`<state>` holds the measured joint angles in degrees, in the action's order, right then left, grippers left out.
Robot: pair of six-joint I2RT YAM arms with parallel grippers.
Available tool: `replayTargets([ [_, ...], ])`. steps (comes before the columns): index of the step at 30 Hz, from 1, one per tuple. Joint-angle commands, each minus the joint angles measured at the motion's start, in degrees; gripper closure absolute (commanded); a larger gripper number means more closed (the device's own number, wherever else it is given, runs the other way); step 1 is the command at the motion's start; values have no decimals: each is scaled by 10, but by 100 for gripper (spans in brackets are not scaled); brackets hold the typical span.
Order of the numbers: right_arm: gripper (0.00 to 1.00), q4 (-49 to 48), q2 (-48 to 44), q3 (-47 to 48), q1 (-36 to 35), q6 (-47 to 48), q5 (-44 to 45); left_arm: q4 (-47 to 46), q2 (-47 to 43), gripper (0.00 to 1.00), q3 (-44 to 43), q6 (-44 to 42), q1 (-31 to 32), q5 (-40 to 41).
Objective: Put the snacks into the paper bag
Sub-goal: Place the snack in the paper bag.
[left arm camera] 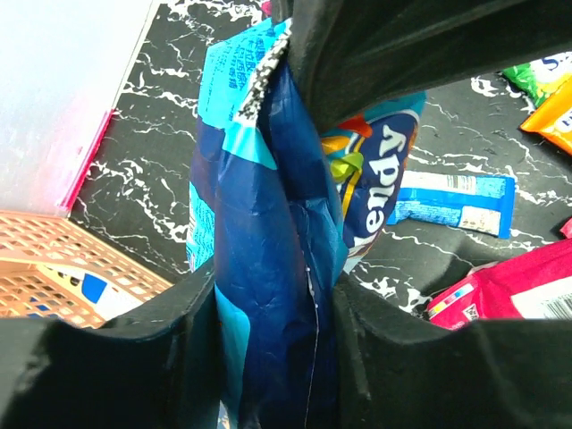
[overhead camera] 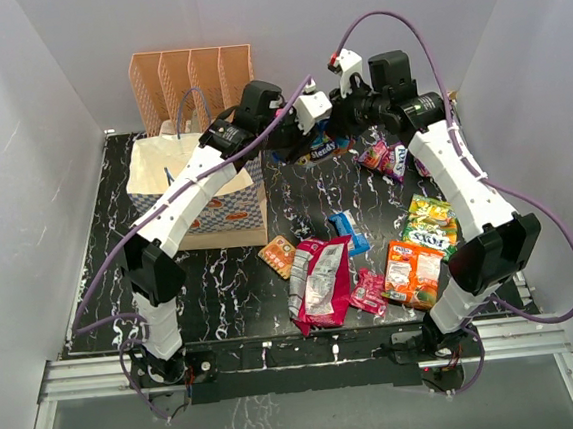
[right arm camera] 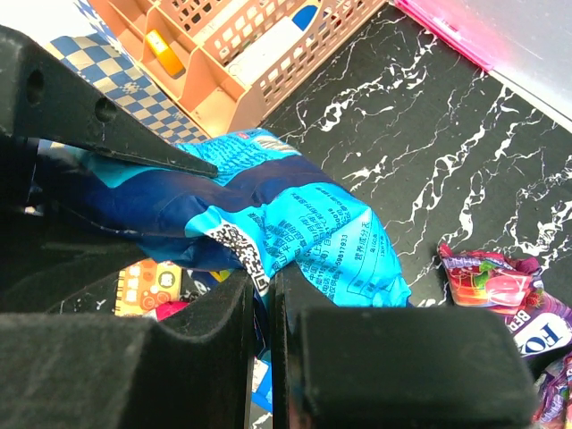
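Observation:
The blue packet is held by my closed right gripper while my left gripper is still closing on it. Next, my right gripper lets go of the printed edge (right arm camera: 243,243) before my left gripper carries the packet into the paper bag (overhead camera: 149,174).
My right gripper holds one blue "Trendy" snack packet (overhead camera: 323,151) in the air at the back middle of the table. My left gripper (overhead camera: 285,134) is still closing on the packet's dark blue body (left arm camera: 268,268). My right gripper (overhead camera: 344,121) is shut on its light blue printed edge (right arm camera: 304,223). The paper bag (overhead camera: 189,188), white with blue checks, stands left of the packet under my left arm. Its checker pattern (right arm camera: 116,80) shows in the right wrist view. Other snacks lie in front: small blue (overhead camera: 348,231), magenta-silver (overhead camera: 321,282), small orange (overhead camera: 278,255), pink (overhead camera: 369,293), orange (overhead camera: 412,272), green-yellow (overhead camera: 430,222), purple (overhead camera: 384,156).
A peach perforated file rack (overhead camera: 190,82) stands behind the bag against the back wall. It also shows in the left wrist view (left arm camera: 63,268) and in the right wrist view (right arm camera: 241,45). White walls close in the black marbled table (overhead camera: 232,279) on three sides.

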<state>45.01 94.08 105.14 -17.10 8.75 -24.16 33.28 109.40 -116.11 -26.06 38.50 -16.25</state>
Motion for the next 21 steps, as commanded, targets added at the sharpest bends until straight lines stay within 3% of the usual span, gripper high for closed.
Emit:
replayTargets([
  [1,92,-83,-37,6,3,-7,-36,-22,-19,71,-5,-8,3,-4],
  [7,91,-85,-36,2,8,-12,-47,-17,-21,97,-13,-13,3,-7],
  [9,90,-86,-39,-2,10,-12,-47,-16,-22,100,-20,-10,3,-6],
  [12,72,-86,-46,-7,21,-14,-48,-14,-24,100,-31,-8,3,4],
  [15,39,-83,-57,-9,38,-14,-63,-8,-29,100,-48,-6,3,15],
  [16,32,-79,-61,-7,44,-12,-71,-6,-30,100,-56,-2,3,16],
  [21,15,-39,-80,22,59,28,-112,15,-39,100,-109,9,3,7],
])
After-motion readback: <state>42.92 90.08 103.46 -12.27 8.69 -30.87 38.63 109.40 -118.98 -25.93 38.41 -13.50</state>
